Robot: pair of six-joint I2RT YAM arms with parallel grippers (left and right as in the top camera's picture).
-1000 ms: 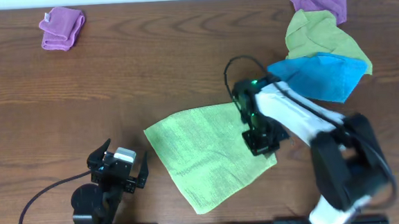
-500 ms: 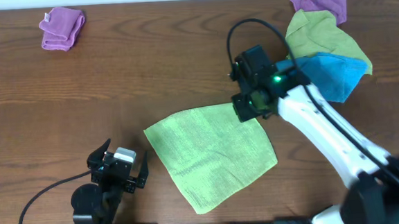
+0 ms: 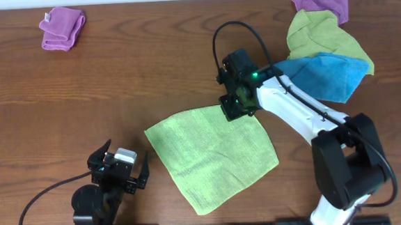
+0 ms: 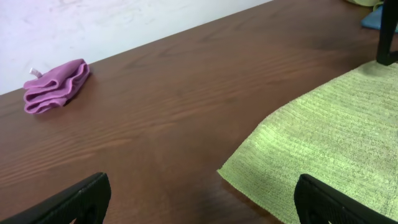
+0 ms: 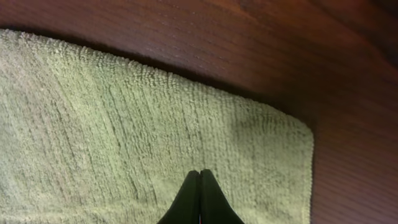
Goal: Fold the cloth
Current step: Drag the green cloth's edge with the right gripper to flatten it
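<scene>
The light green cloth's near corner (image 3: pixel 202 207) sits near the table's front edge, so my right gripper should slide the cloth toward the table's far side (image 3: pixel 188 89) before folding it.
The light green cloth (image 3: pixel 210 154) lies flat and unfolded on the wooden table, turned like a diamond. It also shows in the left wrist view (image 4: pixel 323 137) and covers about half of the right wrist view (image 5: pixel 124 124), with bare table beyond it. My right gripper (image 3: pixel 234 107) is over the cloth's far right corner, and in the right wrist view its fingers (image 5: pixel 200 174) are shut together with no fabric visibly pinched between them. My left gripper (image 3: pixel 124 169) is open and empty near the front edge, left of the cloth, and its fingers (image 4: pixel 199 199) frame the cloth's left corner.
A folded purple cloth (image 3: pixel 63 28) lies at the far left and shows in the left wrist view (image 4: pixel 56 85). At the far right lies a pile: a purple cloth (image 3: pixel 323 4), a yellow-green cloth (image 3: pixel 321 35) and a blue cloth (image 3: pixel 324 77), close behind the right arm.
My right gripper has moved from the cloth's right edge away from the front and slightly left, to the cloth's far corner. The cloth and the left arm have not moved.
</scene>
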